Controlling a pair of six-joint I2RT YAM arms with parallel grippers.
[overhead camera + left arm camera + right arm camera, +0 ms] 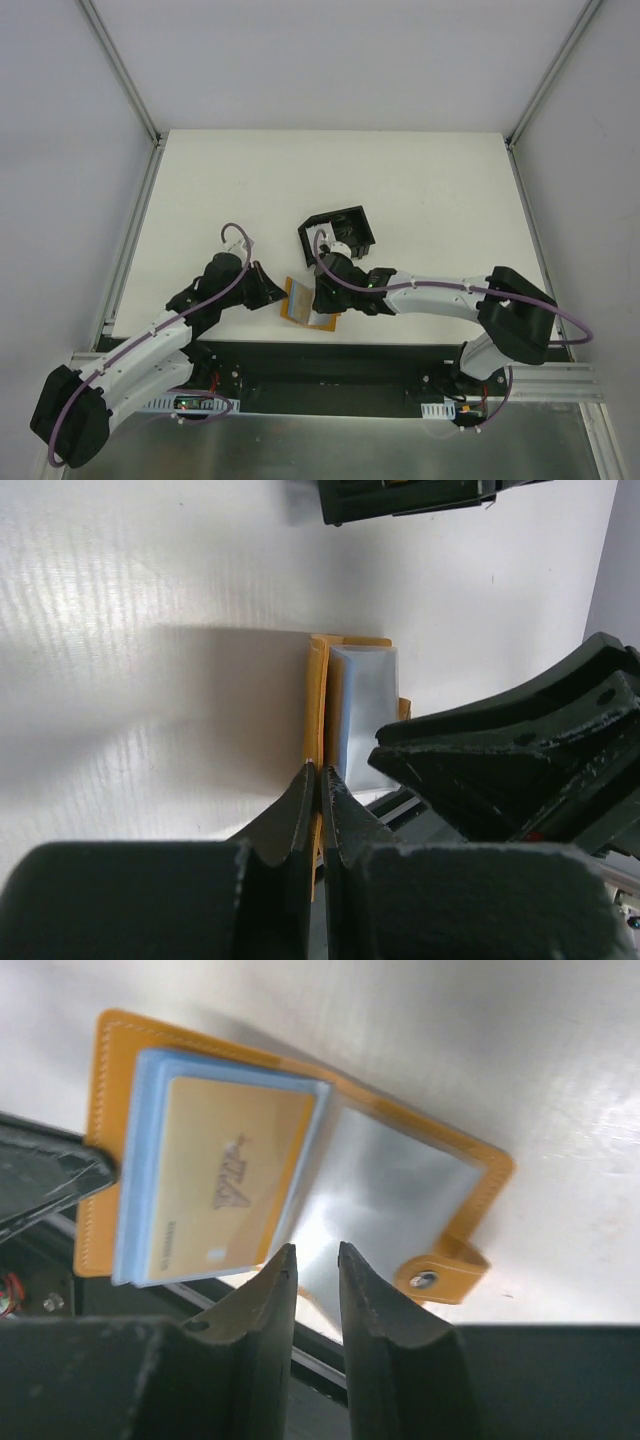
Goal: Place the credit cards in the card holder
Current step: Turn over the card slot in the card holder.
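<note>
The wallet's flap (316, 700) slants up in the robot's left gripper, so the robot should put the flap down flat and keep it still while its right gripper turns the wallet's sleeves (230, 1170).
A tan-orange folding wallet (300, 302) lies open near the table's front edge. My left gripper (272, 290) is shut on the wallet's left flap (315, 680), fingertips pinched together (320, 768). In the right wrist view the wallet (103, 1110) shows a stack of clear sleeves, and a tan-orange credit card (225, 1175) lies in the top sleeve. My right gripper (317, 1250) hovers over the wallet's shiny sleeve side, jaws a narrow gap apart with nothing between them; it reaches in from the right (322, 298). The black card holder (310, 235) stands just behind the wallet (400, 500).
A black base strip (320, 362) runs along the table's near edge, right under the wallet. Metal frame rails (125, 260) border the white table on both sides. The two grippers stand close together over the wallet.
</note>
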